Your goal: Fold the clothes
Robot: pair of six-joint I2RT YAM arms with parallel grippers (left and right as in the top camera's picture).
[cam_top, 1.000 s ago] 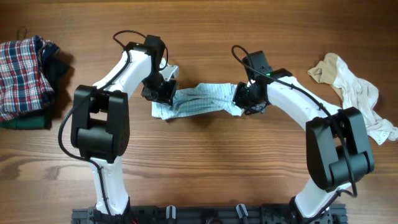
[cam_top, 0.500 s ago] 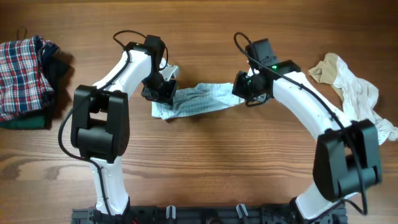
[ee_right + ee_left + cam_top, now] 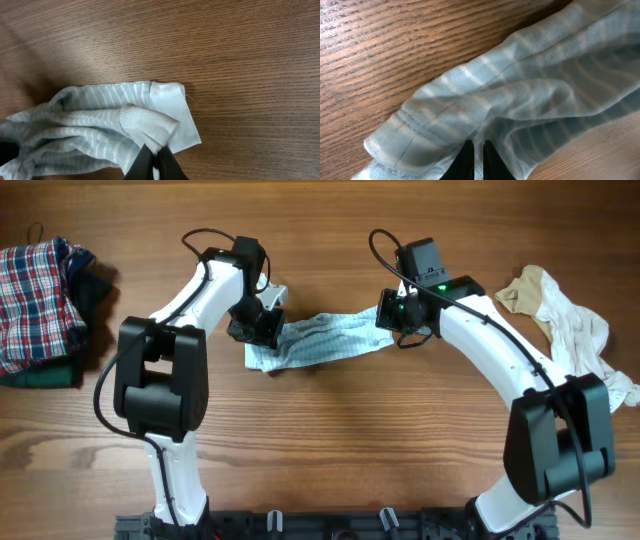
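Note:
The garment's cuff point(image 3: 149, 123) stands raised and folded over, so my right gripper should lower it and pin the cuff's end point(image 3: 167, 103) while my left gripper pulls the folds straight.
A light blue striped garment point(image 3: 325, 340) is stretched across the middle of the wooden table between my two grippers. My left gripper point(image 3: 262, 328) is shut on its left end; the left wrist view shows the black fingertips point(image 3: 475, 150) pinching the striped cloth point(image 3: 520, 95). My right gripper point(image 3: 392, 325) is shut on its right end; the right wrist view shows the fingertips point(image 3: 155, 155) pinching a ribbed cuff of the garment point(image 3: 100, 125), held slightly above the table.
A pile of plaid red and dark green clothes point(image 3: 40, 295) lies at the far left edge. A crumpled beige garment point(image 3: 570, 330) lies at the far right. The table is bare wood point(image 3: 330, 440) toward the front.
My right gripper has moved up and away from the front edge with the garment's right end, drawing the cloth straighter. The left gripper has stayed where it was.

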